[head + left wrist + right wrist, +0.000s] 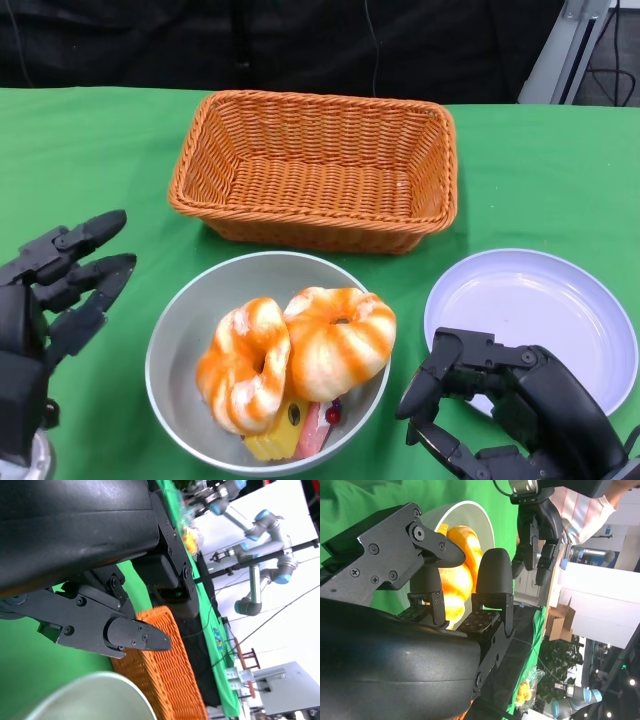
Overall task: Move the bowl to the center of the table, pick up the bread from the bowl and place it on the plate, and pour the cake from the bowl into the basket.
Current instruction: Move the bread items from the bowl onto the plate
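Note:
I should expect more cake hidden underneath when I lift the ring breads (245, 366), because they are propped up over poking ends of yellow and pink cake (291, 430).
A grey bowl (190, 330) sits near the table's front middle. Two orange-and-white ring breads (300, 355) lie in it, over a yellow and pink piece of cake (292, 430). Behind it stands an orange wicker basket (315, 165), with nothing in it. A pale lilac plate (545, 310) lies to the bowl's right. My left hand (55, 300) hovers left of the bowl, fingers apart, holding nothing. My right hand (500, 405) sits between bowl and plate, over the plate's near rim, fingers spread. The right wrist view shows the bowl (487, 522), the breads (457, 575) and my left hand (537, 530).
Green cloth (90, 170) covers the table. The left wrist view shows the basket (170, 675) and the bowl's rim (95, 697) just past my fingers (135, 636). Grey robot arms (260, 545) and lab clutter stand beyond the table's far edge.

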Robot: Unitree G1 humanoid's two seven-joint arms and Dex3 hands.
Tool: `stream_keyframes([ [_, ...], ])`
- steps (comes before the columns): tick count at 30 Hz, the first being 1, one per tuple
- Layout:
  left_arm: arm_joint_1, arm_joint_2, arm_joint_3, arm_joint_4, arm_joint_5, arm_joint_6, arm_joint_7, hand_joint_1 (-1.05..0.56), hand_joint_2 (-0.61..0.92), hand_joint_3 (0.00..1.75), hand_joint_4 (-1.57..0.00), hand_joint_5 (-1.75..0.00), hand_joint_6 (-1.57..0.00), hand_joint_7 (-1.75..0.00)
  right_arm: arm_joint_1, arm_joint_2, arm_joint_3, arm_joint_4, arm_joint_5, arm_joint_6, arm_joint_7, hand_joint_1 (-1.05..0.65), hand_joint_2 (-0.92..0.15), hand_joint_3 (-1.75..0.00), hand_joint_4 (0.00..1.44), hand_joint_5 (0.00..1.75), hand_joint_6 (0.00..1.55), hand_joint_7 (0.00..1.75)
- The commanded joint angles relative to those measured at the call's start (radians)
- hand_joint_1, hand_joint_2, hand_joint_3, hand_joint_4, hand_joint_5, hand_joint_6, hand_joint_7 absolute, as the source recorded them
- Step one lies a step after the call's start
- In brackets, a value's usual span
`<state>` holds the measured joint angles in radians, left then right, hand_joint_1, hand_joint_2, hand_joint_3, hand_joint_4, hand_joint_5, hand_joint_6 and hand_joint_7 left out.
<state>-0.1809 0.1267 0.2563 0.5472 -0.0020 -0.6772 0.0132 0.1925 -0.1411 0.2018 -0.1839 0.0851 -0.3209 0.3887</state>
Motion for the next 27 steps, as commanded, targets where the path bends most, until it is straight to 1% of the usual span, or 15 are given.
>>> stream_keyframes([
  [1,-0.026,0.035,0.006,0.065,0.020,-0.059,0.031,-0.08,0.92,0.26,-0.90,-0.95,-1.18,-0.24,-0.004,-0.018,-0.012,-0.019,-0.006,-0.024,-0.001,-0.07,-0.50,-0.95,0.73,1.36,0.73,1.10],
  [2,-0.037,0.041,0.005,0.091,0.029,-0.074,0.041,-0.08,0.92,0.26,-0.90,-0.98,-1.18,-0.25,-0.009,-0.024,-0.009,-0.024,-0.017,-0.040,0.004,-0.07,-0.50,-0.95,0.73,1.35,0.73,1.10],
  [3,-0.047,0.046,0.004,0.115,0.037,-0.087,0.050,-0.09,0.92,0.28,-0.88,-1.07,-1.13,-0.38,-0.013,-0.031,-0.006,-0.030,-0.027,-0.055,0.009,-0.08,-0.49,-0.96,0.74,1.32,0.75,1.04],
  [5,-0.063,0.054,0.003,0.152,0.047,-0.107,0.064,-0.11,0.92,0.28,-0.88,-1.13,-1.04,-0.58,-0.021,-0.044,0.000,-0.041,-0.041,-0.084,0.020,-0.10,-0.49,-0.95,0.76,1.28,0.78,0.97],
  [7,-0.072,0.058,0.000,0.175,0.049,-0.121,0.071,-0.12,0.92,0.28,-0.89,-1.15,-1.00,-0.67,-0.025,-0.051,0.004,-0.044,-0.048,-0.104,0.027,-0.10,-0.51,-0.91,0.76,1.25,0.80,0.91],
  [9,-0.080,0.061,-0.002,0.195,0.050,-0.131,0.079,-0.13,0.92,0.28,-0.89,-1.17,-0.98,-0.72,-0.024,-0.067,0.011,-0.086,-0.074,-0.104,0.033,-0.11,-0.54,-0.84,0.77,1.19,0.81,0.83],
  [11,-0.086,0.062,-0.005,0.209,0.052,-0.139,0.086,-0.13,0.92,0.28,-0.90,-1.18,-0.97,-0.75,-0.023,-0.078,0.016,-0.128,-0.097,-0.096,0.032,-0.12,-0.57,-0.78,0.78,1.15,0.83,0.78],
  [13,-0.092,0.061,-0.007,0.223,0.055,-0.148,0.091,-0.13,0.92,0.29,-0.89,-1.20,-0.95,-0.79,-0.022,-0.086,0.022,-0.172,-0.116,-0.084,0.031,-0.15,-0.62,-0.65,0.80,1.10,0.87,0.69],
  [14,-0.095,0.060,-0.008,0.229,0.055,-0.151,0.092,-0.14,0.92,0.29,-0.89,-1.20,-0.94,-0.80,-0.024,-0.093,0.025,-0.198,-0.124,-0.077,0.034,-0.16,-0.67,-0.54,0.80,1.07,0.88,0.62],
  [17,-0.101,0.058,-0.012,0.241,0.060,-0.158,0.101,-0.15,0.92,0.29,-0.89,-1.21,-0.93,-0.82,-0.027,-0.108,0.031,-0.259,-0.130,-0.054,0.040,-0.17,-0.78,-0.30,0.81,1.01,0.93,0.45],
  [19,-0.105,0.057,-0.015,0.252,0.063,-0.157,0.108,-0.14,0.92,0.28,-0.89,-1.21,-0.92,-0.83,-0.036,-0.119,0.035,-0.299,-0.137,-0.037,0.045,-0.17,-0.80,-0.25,0.82,0.99,0.95,0.42],
  [21,-0.110,0.056,-0.020,0.265,0.070,-0.152,0.120,-0.14,0.92,0.28,-0.88,-1.21,-0.92,-0.83,-0.057,-0.133,0.038,-0.358,-0.149,-0.014,0.053,-0.21,-0.82,-0.16,0.83,0.86,0.96,0.33],
  [23,-0.114,0.056,-0.024,0.273,0.077,-0.151,0.133,-0.13,0.92,0.27,-0.87,-1.21,-0.91,-0.83,-0.075,-0.145,0.040,-0.396,-0.161,0.006,0.059,-0.23,-0.84,-0.11,0.83,0.80,0.97,0.29],
  [24,-0.116,0.056,-0.026,0.277,0.080,-0.151,0.138,-0.14,0.92,0.27,-0.87,-1.21,-0.91,-0.83,-0.085,-0.151,0.041,-0.412,-0.169,0.014,0.061,-0.25,-0.85,-0.07,0.84,0.73,0.97,0.25],
  [27,-0.121,0.056,-0.032,0.285,0.080,-0.152,0.146,-0.14,0.92,0.27,-0.87,-1.21,-0.91,-0.83,-0.116,-0.162,0.045,-0.447,-0.197,0.040,0.063,-0.28,-0.86,-0.04,0.85,0.67,0.96,0.21],
])
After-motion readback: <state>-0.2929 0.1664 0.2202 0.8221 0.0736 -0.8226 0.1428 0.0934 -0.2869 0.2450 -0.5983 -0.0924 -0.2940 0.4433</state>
